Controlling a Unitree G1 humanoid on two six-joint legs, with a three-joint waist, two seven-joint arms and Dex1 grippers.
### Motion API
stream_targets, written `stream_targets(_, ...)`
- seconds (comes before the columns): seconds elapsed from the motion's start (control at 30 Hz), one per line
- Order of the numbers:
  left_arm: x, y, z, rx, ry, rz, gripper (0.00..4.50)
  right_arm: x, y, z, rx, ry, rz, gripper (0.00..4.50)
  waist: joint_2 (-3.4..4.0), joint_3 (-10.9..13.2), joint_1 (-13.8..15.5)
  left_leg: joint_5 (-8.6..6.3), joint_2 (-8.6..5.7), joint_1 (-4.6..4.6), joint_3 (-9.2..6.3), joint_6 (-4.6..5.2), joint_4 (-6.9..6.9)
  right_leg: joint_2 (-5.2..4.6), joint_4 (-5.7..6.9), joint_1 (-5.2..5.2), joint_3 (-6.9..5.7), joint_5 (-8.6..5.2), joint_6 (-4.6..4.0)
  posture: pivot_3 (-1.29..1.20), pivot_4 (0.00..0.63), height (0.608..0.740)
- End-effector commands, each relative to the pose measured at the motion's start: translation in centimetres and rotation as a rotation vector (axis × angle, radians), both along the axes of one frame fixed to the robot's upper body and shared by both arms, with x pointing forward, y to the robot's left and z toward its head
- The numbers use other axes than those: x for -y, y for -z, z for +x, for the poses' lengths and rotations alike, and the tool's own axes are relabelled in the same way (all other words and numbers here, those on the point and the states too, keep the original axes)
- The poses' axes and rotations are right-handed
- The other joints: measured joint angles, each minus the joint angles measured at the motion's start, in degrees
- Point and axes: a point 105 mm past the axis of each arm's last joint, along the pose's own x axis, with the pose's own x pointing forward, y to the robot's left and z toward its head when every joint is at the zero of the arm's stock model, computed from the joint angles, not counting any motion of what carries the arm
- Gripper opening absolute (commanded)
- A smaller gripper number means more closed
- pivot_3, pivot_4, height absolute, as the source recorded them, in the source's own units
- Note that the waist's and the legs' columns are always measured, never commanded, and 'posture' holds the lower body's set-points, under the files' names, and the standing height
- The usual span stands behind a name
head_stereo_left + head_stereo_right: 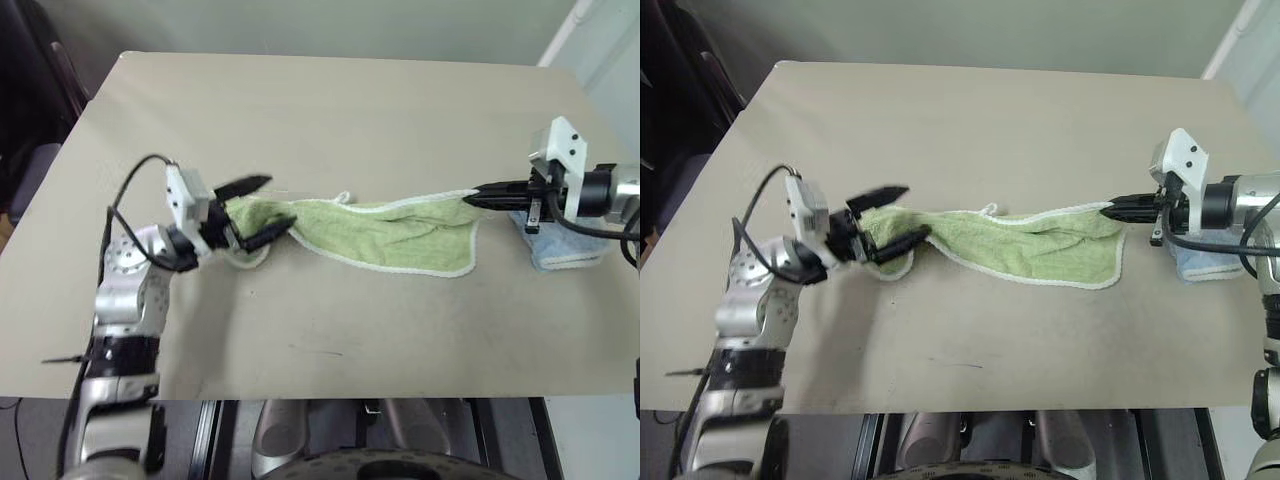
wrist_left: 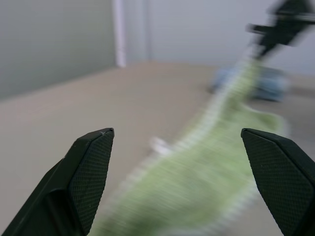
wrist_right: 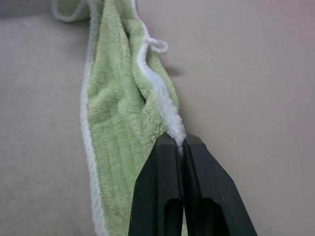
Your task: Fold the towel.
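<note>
The end of the towel (image 1: 260, 213) by my left gripper is crumpled up. The light green towel (image 1: 390, 236) will spread out longer and its looped edge will straighten when I pull the towel's corners apart.
The light green towel (image 1: 385, 235) with white edging lies bunched in a long strip across the middle of the table, a small white loop (image 1: 344, 197) at its far edge. My right gripper (image 1: 472, 199) is shut on the towel's right corner, pinching the white edging (image 3: 173, 123) and lifting it off the table. My left gripper (image 1: 268, 208) stands open at the towel's left end, one finger above the cloth and one in front of it, with the end of the towel between them. In the left wrist view the towel (image 2: 206, 177) runs away between the open fingertips (image 2: 96, 162).
A smaller light blue towel (image 1: 560, 245) lies folded under my right wrist near the table's right edge. The tan table (image 1: 320, 110) is bare behind and in front of the towel. A dark chair (image 1: 30, 110) stands off the left edge.
</note>
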Motion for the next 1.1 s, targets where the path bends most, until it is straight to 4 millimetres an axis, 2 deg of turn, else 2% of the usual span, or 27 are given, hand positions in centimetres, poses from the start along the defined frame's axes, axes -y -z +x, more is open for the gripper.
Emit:
stream_targets(0.03, -2.4, -2.4, 1.7, 0.083, -0.097, -0.046, 4.5, -0.3, -2.3, -0.8, 0.103, -0.024, -0.012, 0.05, 0.01, 0.0, -0.01, 0.0, 0.0, 0.0, 0.01, 0.0, 0.0, 0.0, 0.01, 0.0, 0.0, 0.0, 0.01, 0.0, 0.15, 0.697)
stream_targets(0.17, -4.0, -3.9, 4.1, 0.103, -0.184, -0.108, 4.5, -0.5, -3.3, -1.0, 0.162, -0.031, -0.041, 0.05, 0.01, 0.0, -0.11, 0.02, -0.01, -0.03, 0.04, -0.03, 0.0, 0.0, -0.01, -0.03, 0.0, 0.03, 0.04, 0.0, 0.15, 0.697)
stream_targets(0.27, -4.6, -4.5, 5.7, 0.052, -0.201, -0.148, 4.5, -1.3, -4.4, -1.4, 0.203, -0.055, -0.038, 0.05, 0.01, 0.0, -0.1, 0.03, -0.01, -0.05, 0.04, -0.02, 0.0, 0.0, -0.02, -0.04, 0.0, 0.04, 0.06, 0.0, 0.15, 0.697)
stream_targets(0.5, -6.7, -3.8, 7.0, -0.068, -0.202, 0.003, 4.5, -3.2, -6.9, -3.0, 0.282, -0.13, -0.009, 0.05, 0.01, 0.01, -0.17, 0.03, -0.04, -0.16, 0.05, -0.03, -0.02, 0.0, -0.01, -0.16, 0.01, -0.03, 0.11, 0.0, 0.15, 0.697)
stream_targets(0.67, -7.7, -1.5, 6.4, -0.156, -0.187, 0.146, 4.5, -3.4, -8.3, -3.2, 0.347, -0.13, -0.042, 0.05, 0.01, 0.0, -0.12, 0.03, -0.07, -0.4, 0.03, -0.02, -0.01, 0.0, -0.03, -0.38, 0.01, -0.09, 0.17, 0.0, 0.15, 0.697)
stream_targets(0.77, -8.5, -0.4, 6.7, -0.165, -0.267, 0.223, 4.5, -3.6, -9.0, -3.5, 0.379, -0.14, -0.05, 0.05, 0.01, 0.0, 0.09, 0.03, -0.07, -0.59, 0.0, -0.02, -0.01, 0.0, -0.02, -0.55, 0.0, -0.09, 0.17, 0.0, 0.15, 0.697)
stream_targets(0.9, -8.0, 1.3, 6.5, -0.205, -0.234, 0.273, 4.5, -4.3, -10.9, -3.9, 0.444, -0.157, -0.032, 0.05, 0.01, 0.0, 0.25, 0.2, -0.08, -1.09, 0.01, -0.06, 0.05, -0.01, 0.11, -1.07, 0.0, 0.01, 0.25, 0.0, 0.15, 0.697)
stream_targets(1.1, -8.3, 2.7, 6.9, -0.24, -0.296, 0.331, 4.5, -4.4, -12.7, -3.8, 0.501, -0.161, -0.04, 0.05, 0.0, 0.0, 0.25, 0.28, -0.08, -1.13, 0.02, -0.07, 0.11, -0.01, 0.26, -1.16, 0.0, 0.1, 0.39, 0.0, 0.15, 0.697)
